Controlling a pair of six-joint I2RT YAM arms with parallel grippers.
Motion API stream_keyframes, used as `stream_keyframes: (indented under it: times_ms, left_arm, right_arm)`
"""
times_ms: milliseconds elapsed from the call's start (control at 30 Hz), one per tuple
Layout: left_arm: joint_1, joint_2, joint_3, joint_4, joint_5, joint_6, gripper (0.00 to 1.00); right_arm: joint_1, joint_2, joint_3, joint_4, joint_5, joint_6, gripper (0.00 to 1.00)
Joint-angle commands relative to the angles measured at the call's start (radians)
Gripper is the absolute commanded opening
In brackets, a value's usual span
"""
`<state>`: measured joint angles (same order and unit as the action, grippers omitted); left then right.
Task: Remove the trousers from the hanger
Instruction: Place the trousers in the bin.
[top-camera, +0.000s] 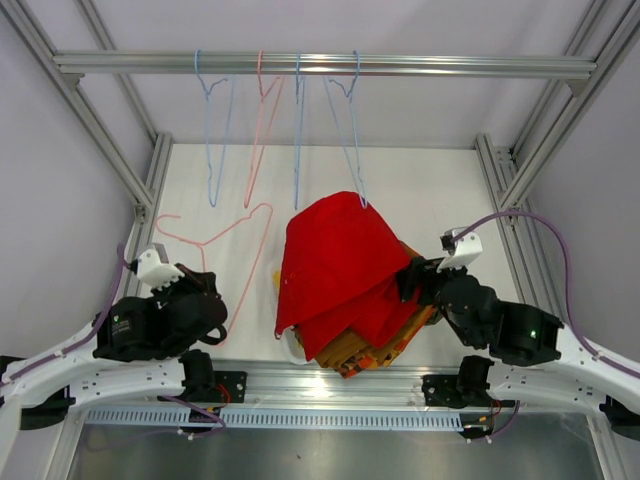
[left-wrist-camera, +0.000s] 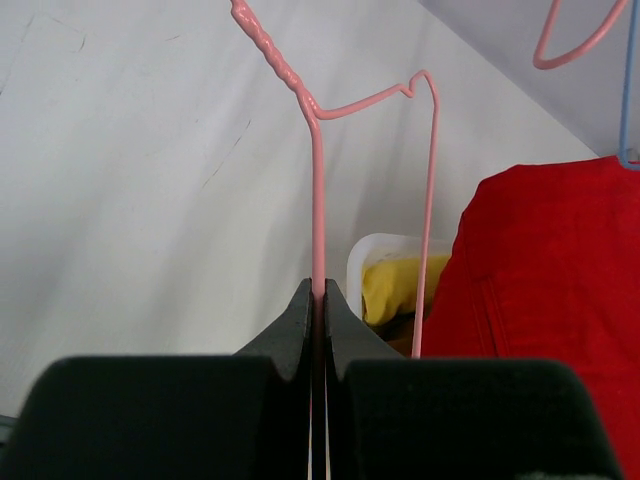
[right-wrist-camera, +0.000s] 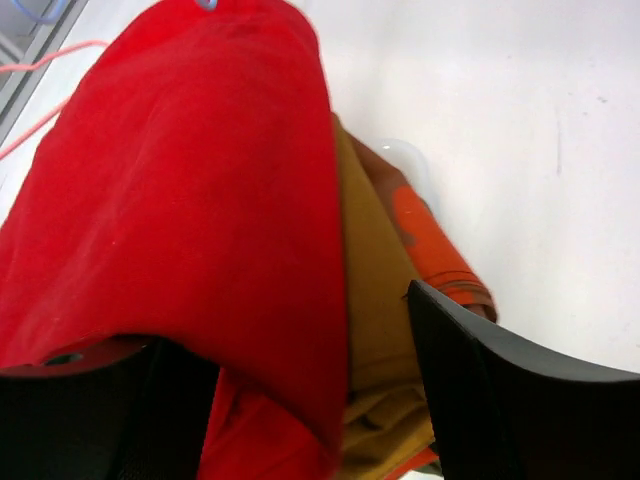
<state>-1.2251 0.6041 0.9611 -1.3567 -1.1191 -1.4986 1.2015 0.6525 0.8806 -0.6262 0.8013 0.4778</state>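
My gripper will make the white basket (top-camera: 293, 347) slide along when it moves the red trousers, because the trousers hang over the pile (top-camera: 366, 350) heaped in the basket.
Red trousers (top-camera: 340, 265) drape over a pile of folded pairs, and their peak touches the lower end of a blue hanger (top-camera: 349, 130) that hangs from the rail. Under them show brown trousers (right-wrist-camera: 375, 300) and an orange-red patterned pair (right-wrist-camera: 425, 235). My right gripper (top-camera: 408, 280) is open at the pile's right side; in the right wrist view the red cloth (right-wrist-camera: 200, 200) lies between its spread fingers (right-wrist-camera: 500, 380). My left gripper (left-wrist-camera: 318, 292) is shut on the wire of a pink hanger (top-camera: 215, 240) that it holds in the air. Yellow trousers (left-wrist-camera: 395, 285) sit in the basket.
A white basket (left-wrist-camera: 385, 245) holds the pile. Two more blue hangers (top-camera: 213, 130) (top-camera: 298, 130) and a pink hanger (top-camera: 262, 120) dangle from the rail (top-camera: 320, 65). Aluminium frame posts (top-camera: 505, 170) border the white table (top-camera: 440, 190).
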Motion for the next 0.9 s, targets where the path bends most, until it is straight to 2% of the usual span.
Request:
stream_keyframes:
  times_ms: [0, 133, 267, 367, 400, 467, 500, 533, 600, 633, 667, 700, 767, 867]
  left_arm:
    - [0.006, -0.001, -0.001, -0.128, -0.015, 0.04, 0.01]
    - [0.006, 0.008, -0.002, -0.111, -0.008, 0.061, 0.01]
    - [0.006, 0.016, -0.01, -0.09, -0.002, 0.072, 0.01]
    - [0.004, 0.019, -0.01, -0.085, -0.002, 0.075, 0.01]
    - [0.006, 0.019, -0.012, -0.084, -0.004, 0.075, 0.01]
    - [0.006, 0.017, -0.012, -0.081, -0.002, 0.075, 0.01]
    - [0.006, 0.014, -0.012, -0.079, -0.001, 0.072, 0.01]
    - [0.006, 0.008, -0.016, -0.078, -0.001, 0.071, 0.01]
    - [0.006, 0.003, -0.018, -0.075, 0.001, 0.075, 0.01]
    - [0.006, 0.0, -0.019, -0.062, 0.002, 0.095, 0.01]
    - [0.006, 0.002, -0.019, -0.061, 0.002, 0.098, 0.01]
    - [0.006, 0.002, -0.018, -0.061, 0.005, 0.101, 0.01]
    - [0.006, 0.006, -0.016, -0.055, 0.011, 0.11, 0.01]
    - [0.004, 0.01, -0.01, -0.042, 0.024, 0.135, 0.01]
  right_arm:
    - [0.016, -0.025, 0.087, -0.104, 0.108, 0.07, 0.75]
    - [0.047, -0.088, 0.135, 0.023, -0.031, -0.063, 0.76]
    - [0.05, -0.11, 0.167, 0.146, -0.264, -0.149, 0.78]
    - [0.05, -0.047, 0.195, 0.21, -0.355, -0.185, 0.77]
    - [0.05, -0.022, 0.213, 0.226, -0.426, -0.195, 0.77]
    - [0.052, 0.056, 0.23, 0.292, -0.496, -0.205, 0.72]
    - [0.052, 0.085, 0.244, 0.315, -0.523, -0.205, 0.67]
    - [0.055, 0.151, 0.253, 0.351, -0.525, -0.202, 0.53]
    - [0.055, 0.22, 0.273, 0.375, -0.518, -0.205, 0.39]
    - [0.055, 0.255, 0.287, 0.393, -0.501, -0.205, 0.24]
    - [0.055, 0.322, 0.29, 0.398, -0.495, -0.202, 0.2]
    - [0.055, 0.35, 0.291, 0.402, -0.488, -0.196, 0.09]
    - [0.055, 0.397, 0.249, 0.437, -0.461, -0.167, 0.01]
    - [0.034, 0.424, 0.108, 0.506, -0.413, -0.102, 0.0]
